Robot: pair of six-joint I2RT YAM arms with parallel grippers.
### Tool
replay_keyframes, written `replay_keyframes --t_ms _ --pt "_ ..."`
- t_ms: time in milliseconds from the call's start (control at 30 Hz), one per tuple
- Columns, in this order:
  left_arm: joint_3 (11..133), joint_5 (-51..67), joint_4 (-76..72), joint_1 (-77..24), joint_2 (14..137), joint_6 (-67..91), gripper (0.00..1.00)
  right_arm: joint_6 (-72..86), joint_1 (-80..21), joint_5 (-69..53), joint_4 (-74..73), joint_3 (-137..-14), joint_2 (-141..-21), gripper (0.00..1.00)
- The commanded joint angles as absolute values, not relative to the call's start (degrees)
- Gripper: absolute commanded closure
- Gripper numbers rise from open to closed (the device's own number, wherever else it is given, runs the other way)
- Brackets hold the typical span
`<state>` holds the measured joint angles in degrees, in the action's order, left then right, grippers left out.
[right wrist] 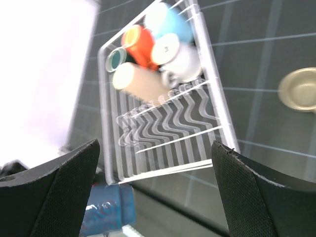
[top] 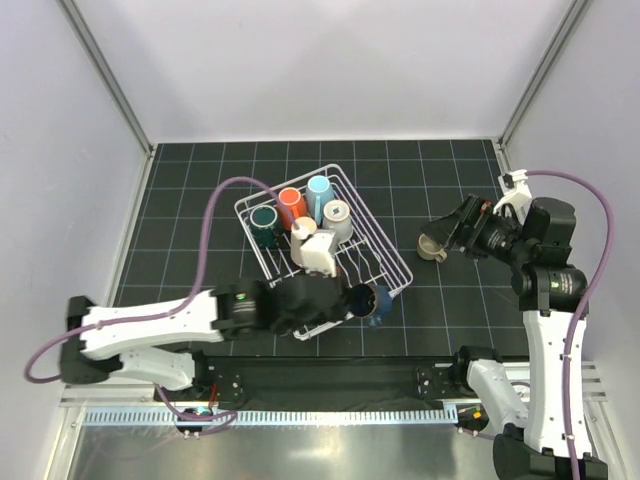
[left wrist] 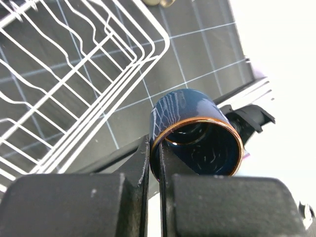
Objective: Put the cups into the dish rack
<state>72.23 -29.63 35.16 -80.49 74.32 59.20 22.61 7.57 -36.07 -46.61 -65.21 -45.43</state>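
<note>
My left gripper has the navy cup by its rim (left wrist: 197, 119), and the cup's base side (top: 383, 301) is free. My open right gripper should head there next until it closes.
The white wire dish rack (top: 386, 236) stands mid-table. In its far end sit a dark teal cup (top: 264, 222), an orange cup (top: 292, 205), a light blue cup (top: 320, 191), a beige tumbler (top: 303, 236) and a white mug (top: 320, 253). My left gripper (top: 358, 299) is shut on the rim wall of the navy cup (top: 380, 303), held on its side just off the rack's near right corner. In the left wrist view the fingers (left wrist: 143, 163) pinch the navy cup (left wrist: 190, 111). The small olive-beige cup (top: 433, 247) stands on the mat. My right gripper (top: 455, 233) is open and empty beside it.
The rack's near half holds only its plate tines (right wrist: 163, 128). The right wrist view shows the rack (right wrist: 102, 108), the olive-beige cup (right wrist: 298, 89) off to the right of the jaws, and the navy cup (right wrist: 106, 210). White walls enclose the black gridded mat (top: 200, 190).
</note>
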Motion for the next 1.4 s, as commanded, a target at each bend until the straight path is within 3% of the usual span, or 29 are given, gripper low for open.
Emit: replay_keyframes --t_ms 0,100,333,500,667,900,1167,1367 --pt "66.7 -30.6 22.3 -80.4 64.3 53.2 1.00 28.6 5.9 -46.4 -39.4 -62.3 -44.8 0.07" --pt "61.4 -30.7 21.0 -80.4 54.2 50.7 1.00 32.8 1.9 -46.1 -35.4 -60.0 -44.4 0.07" --pt "48.4 -32.4 13.9 -80.4 31.4 49.0 1.00 42.1 -19.9 -42.7 -20.7 -53.2 -45.5 0.07" --pt "42.2 -31.8 9.4 -80.4 20.9 47.7 1.00 47.7 -24.5 -42.5 -14.3 -51.0 -45.2 0.07" --pt "40.3 -32.4 6.4 -80.4 18.2 44.7 1.00 55.9 -36.4 -40.3 -3.0 -48.3 -46.6 0.08" --pt "38.8 -35.1 1.8 -80.4 18.6 42.6 1.00 59.8 -53.1 -27.8 3.5 -50.0 -52.4 0.17" --pt "38.8 -36.2 0.4 -80.4 19.2 42.2 1.00 64.9 -60.4 -19.7 19.5 -46.8 -55.2 0.21" --pt "37.9 -36.3 -1.1 -80.4 19.1 42.8 1.00 64.2 -62.2 -17.5 21.1 -47.7 -56.1 0.25"
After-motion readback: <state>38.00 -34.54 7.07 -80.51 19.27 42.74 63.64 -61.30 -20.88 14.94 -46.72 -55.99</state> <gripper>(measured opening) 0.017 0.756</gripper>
